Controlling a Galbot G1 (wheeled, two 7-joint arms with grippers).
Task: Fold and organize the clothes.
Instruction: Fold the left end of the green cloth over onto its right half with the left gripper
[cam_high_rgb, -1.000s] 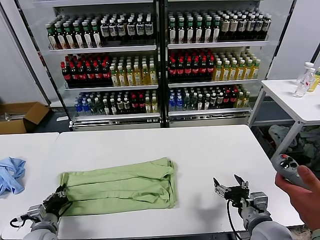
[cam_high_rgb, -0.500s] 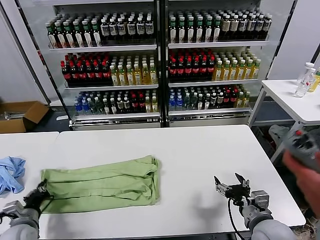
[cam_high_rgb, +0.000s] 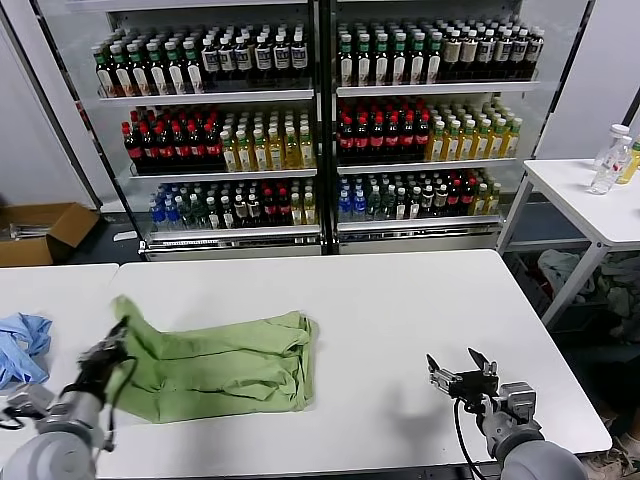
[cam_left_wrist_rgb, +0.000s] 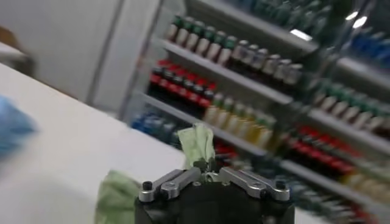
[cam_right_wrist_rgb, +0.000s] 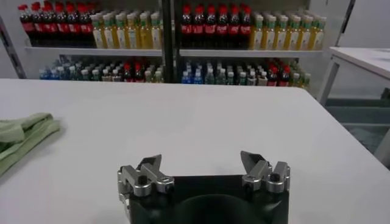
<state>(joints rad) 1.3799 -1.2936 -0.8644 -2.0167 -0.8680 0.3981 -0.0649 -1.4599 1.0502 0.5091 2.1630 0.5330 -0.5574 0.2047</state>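
Observation:
The green shirt's lifted end (cam_high_rgb: 126, 311) is gripped and the rest of the shirt is lying flat. My left gripper keeps folding over to the opposite end (cam_high_rgb: 298, 358) and lets go there.
The clothes, a light green shirt (cam_high_rgb: 220, 365), lie folded lengthwise on the white table (cam_high_rgb: 400, 310), left of centre. My left gripper (cam_high_rgb: 110, 350) is shut on the shirt's left end and has lifted that end off the table. In the left wrist view a strip of green cloth (cam_left_wrist_rgb: 196, 145) stands up from between the closed jaws of the left gripper (cam_left_wrist_rgb: 206, 165). My right gripper (cam_high_rgb: 462, 372) hovers open near the table's front right, holding nothing; in its own view the right gripper (cam_right_wrist_rgb: 201, 165) sees the shirt's edge (cam_right_wrist_rgb: 21, 137) far off to the side.
A light blue garment (cam_high_rgb: 22, 345) lies on the neighbouring table at the far left. Drinks coolers (cam_high_rgb: 320, 120) full of bottles stand behind the table. A small white table (cam_high_rgb: 590, 195) with bottles is at the back right, and a cardboard box (cam_high_rgb: 35, 232) sits on the floor at the left.
My left gripper has dragged the shirt leftward across the table, then raised its left end up and inward. The person's hand with the remote has left the right edge. The right arm has stayed still.

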